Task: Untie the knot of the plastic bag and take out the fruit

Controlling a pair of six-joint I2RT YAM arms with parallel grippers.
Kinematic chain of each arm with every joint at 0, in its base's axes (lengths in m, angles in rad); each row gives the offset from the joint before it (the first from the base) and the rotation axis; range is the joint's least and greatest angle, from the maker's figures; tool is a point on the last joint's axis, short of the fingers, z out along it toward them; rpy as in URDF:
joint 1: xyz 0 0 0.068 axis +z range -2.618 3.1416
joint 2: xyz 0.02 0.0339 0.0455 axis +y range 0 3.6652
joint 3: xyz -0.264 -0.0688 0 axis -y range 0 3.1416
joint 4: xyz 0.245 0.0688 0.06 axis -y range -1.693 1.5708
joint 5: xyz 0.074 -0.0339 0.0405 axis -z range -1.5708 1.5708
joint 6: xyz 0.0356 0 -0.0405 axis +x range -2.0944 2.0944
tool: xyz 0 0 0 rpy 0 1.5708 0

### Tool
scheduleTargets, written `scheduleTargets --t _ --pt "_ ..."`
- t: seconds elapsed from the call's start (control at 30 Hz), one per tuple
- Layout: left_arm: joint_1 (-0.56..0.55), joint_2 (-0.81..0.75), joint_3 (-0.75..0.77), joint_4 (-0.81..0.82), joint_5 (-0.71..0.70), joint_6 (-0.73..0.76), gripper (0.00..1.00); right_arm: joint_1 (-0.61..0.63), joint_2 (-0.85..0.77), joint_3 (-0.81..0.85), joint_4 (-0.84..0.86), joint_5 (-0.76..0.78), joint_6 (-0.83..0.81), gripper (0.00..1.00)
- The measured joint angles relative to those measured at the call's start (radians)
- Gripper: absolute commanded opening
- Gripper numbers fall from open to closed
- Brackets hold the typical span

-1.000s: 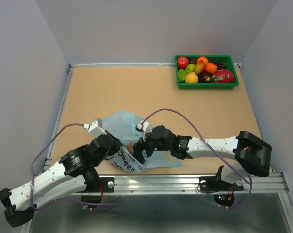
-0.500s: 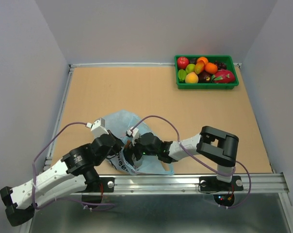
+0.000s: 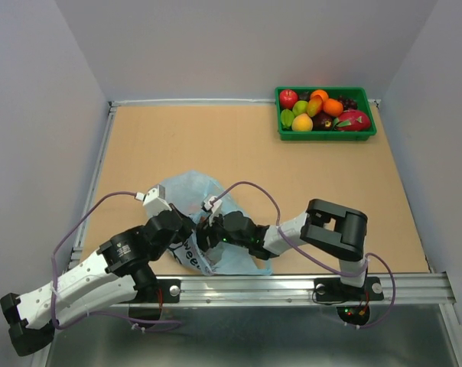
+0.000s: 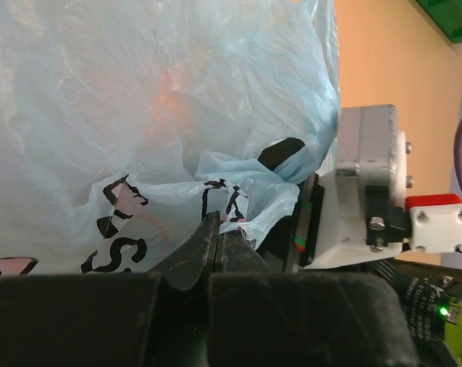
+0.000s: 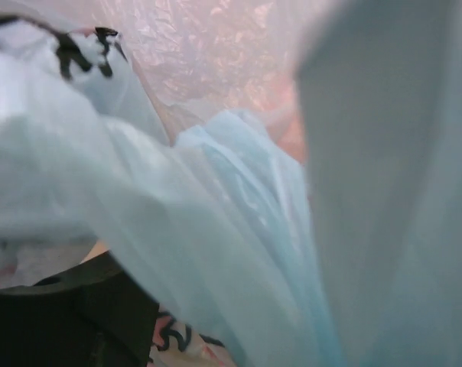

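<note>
My right gripper has the bag's folds [image 5: 231, 191] bunched over it, so next my left gripper pulls the bag's printed edge [image 4: 229, 205] outward and clears the way for the orange fruit.
The light blue plastic bag [image 3: 232, 256] with its pink and black print lies bunched at the table's near edge. It fills the left wrist view [image 4: 139, 115], where an orange fruit [image 4: 174, 95] glows through the plastic. My left gripper [image 4: 219, 229] is shut on a fold of the bag's printed edge; in the top view it [image 3: 187, 232] is at the bag's left side. My right gripper [image 3: 206, 238] is pushed in among the bag's folds, right against the left one. Plastic [image 5: 239, 229] covers the right wrist view, hiding all but one dark jaw. I cannot make out a knot.
A green tray [image 3: 323, 136] with several fruits stands at the far right corner. The right arm's elbow [image 3: 334, 225] is folded up near the front rail. The right wrist's white camera housing [image 4: 365, 199] sits close to the left gripper.
The right arm has folded its elbow in and pushed its gripper left into the bag. The bag has bunched up toward the left gripper, which has kept its grip.
</note>
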Motion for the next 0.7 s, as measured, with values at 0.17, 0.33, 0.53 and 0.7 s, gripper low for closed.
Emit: scheduleTargets --t 0.17,0.33,0.53,0.7 --pt "0.000 -0.009 0.011 -0.042 -0.047 -0.001 0.00 0.000 -0.077 -0.086 0.020 0.070 -0.003 0.96" --pt "0.000 -0.017 0.065 -0.089 -0.090 0.010 0.00 0.000 -0.148 -0.114 0.038 0.161 -0.031 1.00" --pt "0.000 0.003 0.153 -0.106 -0.115 0.069 0.00 0.000 -0.135 -0.098 0.048 0.264 -0.103 1.00" --pt "0.000 0.045 0.184 -0.094 -0.106 0.134 0.00 0.000 -0.047 -0.010 0.053 0.300 -0.153 1.00"
